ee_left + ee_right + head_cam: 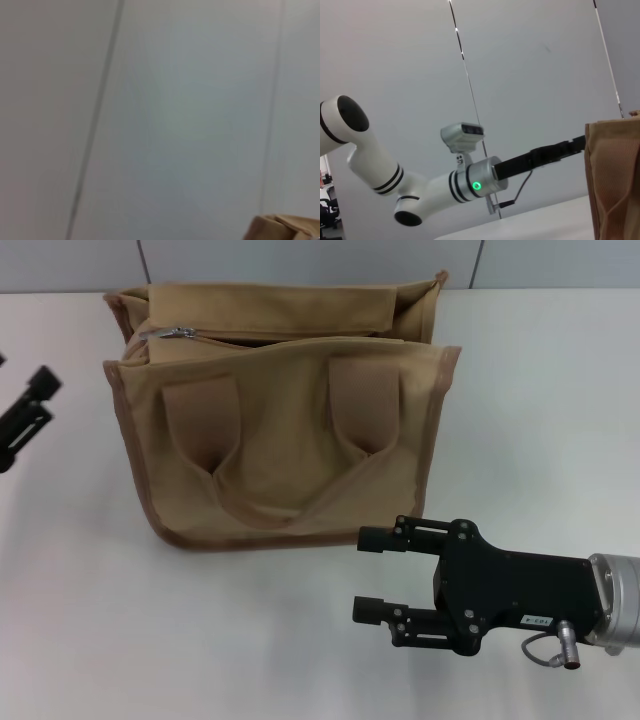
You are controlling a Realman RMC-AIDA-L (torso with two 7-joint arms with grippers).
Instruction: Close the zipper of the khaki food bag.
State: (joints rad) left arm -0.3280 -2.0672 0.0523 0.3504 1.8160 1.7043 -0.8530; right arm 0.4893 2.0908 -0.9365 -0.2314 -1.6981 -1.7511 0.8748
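Note:
Both my grippers are clear of the zipper's loose end beside the silver pull tab (176, 333), so my left gripper should take and hold that zipper end (136, 348) before the zipper closes.
The khaki food bag (280, 430) stands upright on the white table in the head view, with brown edge trim and two front straps joined in a looped handle. Its zipper (290, 337) runs across the top and gapes open; the silver pull tab (176, 333) sits at the left end. My right gripper (368, 573) is open, low in front of the bag's right front corner, apart from it. My left gripper (28, 412) is at the left edge, well clear of the bag. A bag corner shows in the left wrist view (280, 227) and its side in the right wrist view (615, 175).
The white table (540, 410) stretches to both sides of the bag and in front of it. A grey panelled wall (300, 260) stands behind. In the right wrist view my left arm (420, 190) reaches toward the bag's far side.

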